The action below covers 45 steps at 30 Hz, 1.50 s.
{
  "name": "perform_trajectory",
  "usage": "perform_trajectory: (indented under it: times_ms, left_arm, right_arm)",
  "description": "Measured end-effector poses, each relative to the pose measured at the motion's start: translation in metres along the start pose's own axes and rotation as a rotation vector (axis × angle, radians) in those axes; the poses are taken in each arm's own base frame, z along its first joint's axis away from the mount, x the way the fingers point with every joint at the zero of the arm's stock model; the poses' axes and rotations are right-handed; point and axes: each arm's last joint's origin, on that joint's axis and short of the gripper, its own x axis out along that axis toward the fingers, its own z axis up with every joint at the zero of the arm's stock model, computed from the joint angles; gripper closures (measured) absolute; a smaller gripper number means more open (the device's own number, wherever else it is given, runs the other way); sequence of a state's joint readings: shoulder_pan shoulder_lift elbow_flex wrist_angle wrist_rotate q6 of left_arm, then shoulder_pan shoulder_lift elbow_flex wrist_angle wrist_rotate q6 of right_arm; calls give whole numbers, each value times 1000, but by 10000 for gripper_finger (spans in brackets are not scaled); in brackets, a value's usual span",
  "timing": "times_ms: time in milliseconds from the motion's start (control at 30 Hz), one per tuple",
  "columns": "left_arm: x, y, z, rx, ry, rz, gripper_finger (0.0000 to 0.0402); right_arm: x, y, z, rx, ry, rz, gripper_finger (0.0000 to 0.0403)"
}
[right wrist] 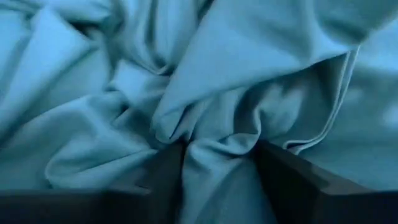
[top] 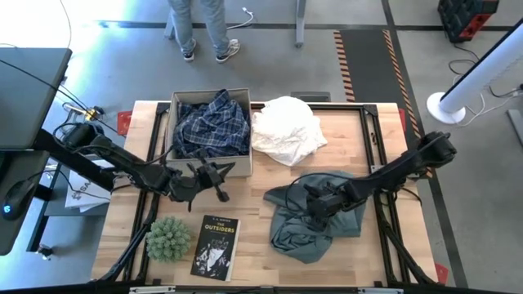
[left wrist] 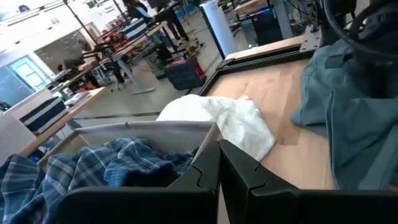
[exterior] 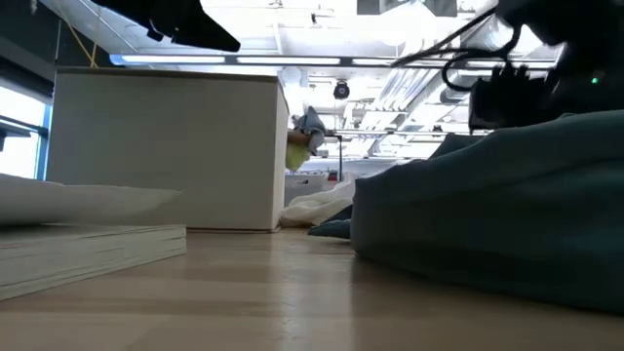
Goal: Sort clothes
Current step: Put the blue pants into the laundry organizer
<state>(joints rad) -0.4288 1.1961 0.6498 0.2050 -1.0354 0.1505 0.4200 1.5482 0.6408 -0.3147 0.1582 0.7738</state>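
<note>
Next, I lift the grey-green pants (top: 306,239) by their raised fold (right wrist: 219,144) with my right gripper and hand them to my left gripper, because the pants lie far from the box.
A tan cardboard box (top: 240,167) at the far left holds blue-and-white plaid shirts (top: 211,122). To its right, a white garment (top: 286,129) lies bunched on the table. A pair of grey-green pants (top: 315,233) lies crumpled nearer the front right. My left gripper (top: 222,175) hovers shut by the box's near wall, close to its right corner, and holds nothing. My right gripper (top: 315,208) is closed on a bunch of the grey-green pants, fingers pointing down into them. My right gripper comes at the grey-green pants from above, slanting down. Its two fingers (right wrist: 287,177) are sunk into the rumpled cloth on either side of a raised fold (right wrist: 214,155), which is pinched between them. The pants rest slack on the table.
A book (top: 216,245) and a small green plant (top: 167,238) sit at the table's near left. A black frame (top: 376,147) runs round the tabletop. A person stands beyond the far edge (top: 204,33). Bare wood lies between the book and the pants.
</note>
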Motion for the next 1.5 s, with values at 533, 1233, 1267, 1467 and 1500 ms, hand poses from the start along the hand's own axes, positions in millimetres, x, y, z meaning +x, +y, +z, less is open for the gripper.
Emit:
perform_trajectory:
  times_ms: [533, 1233, 1267, 1467, 1500]
  left_arm:
    - [-30, -7, 40, 78, -146, -14, 401]
    - [-34, 6, 80, -7, -513, -222, 331]
    - [-28, 8, 80, -34, -538, -263, 314]
    - [18, 13, 73, -92, -633, -453, 212]
    - [26, 12, 72, -101, -643, -461, 196]
  right_arm:
    - [-44, -2, 30, 27, -501, -238, 396]
    - [-318, 26, 126, -334, -1290, -168, 402]
    - [-314, 26, 126, -338, -1274, -151, 402]
    - [-271, 28, 116, -303, -1087, -64, 402]
    - [-264, 28, 114, -288, -1070, -53, 402]
